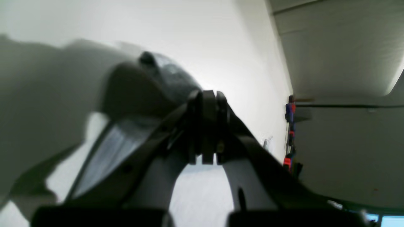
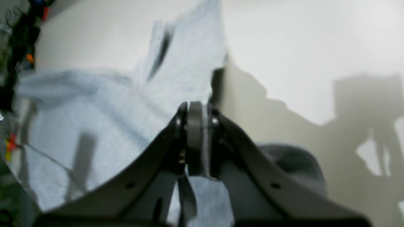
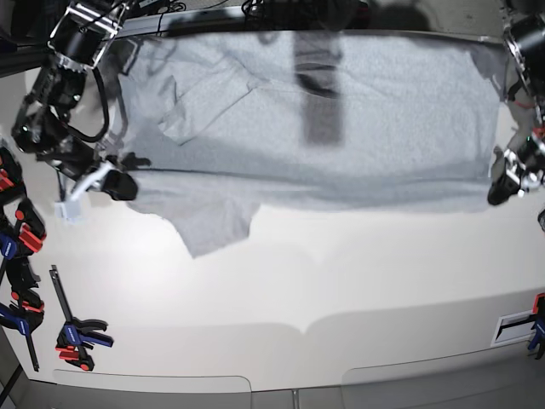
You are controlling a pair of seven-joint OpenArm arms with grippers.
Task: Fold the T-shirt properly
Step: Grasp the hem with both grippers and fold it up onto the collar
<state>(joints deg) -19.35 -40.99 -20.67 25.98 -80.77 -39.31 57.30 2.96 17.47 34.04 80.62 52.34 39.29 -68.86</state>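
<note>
The T-shirt's far edge (image 3: pixel 341 198) is straight from gripper to gripper. My left gripper should keep pulling it toward my base until it lies flat, and then let go.
The light grey T-shirt (image 3: pixel 341 128) is spread wide across the back half of the white table (image 3: pixel 341 281), with one sleeve (image 3: pixel 213 226) hanging toward the front. My right gripper (image 3: pixel 126 183) is shut on the shirt's left edge. In the right wrist view its jaws (image 2: pixel 195 123) pinch grey cloth (image 2: pixel 94 110) that fans out to the left. My left gripper (image 3: pixel 498 192) is shut at the shirt's near right corner. In the left wrist view its closed jaws (image 1: pixel 206 126) have blurred grey fabric (image 1: pixel 47 94) beside them.
Several red, blue and black clamps lie along the table's left side (image 3: pixel 77 336) and by the right arm. Another clamp (image 3: pixel 536 328) sits at the left edge. More clamps (image 1: pixel 290 135) show in the left wrist view.
</note>
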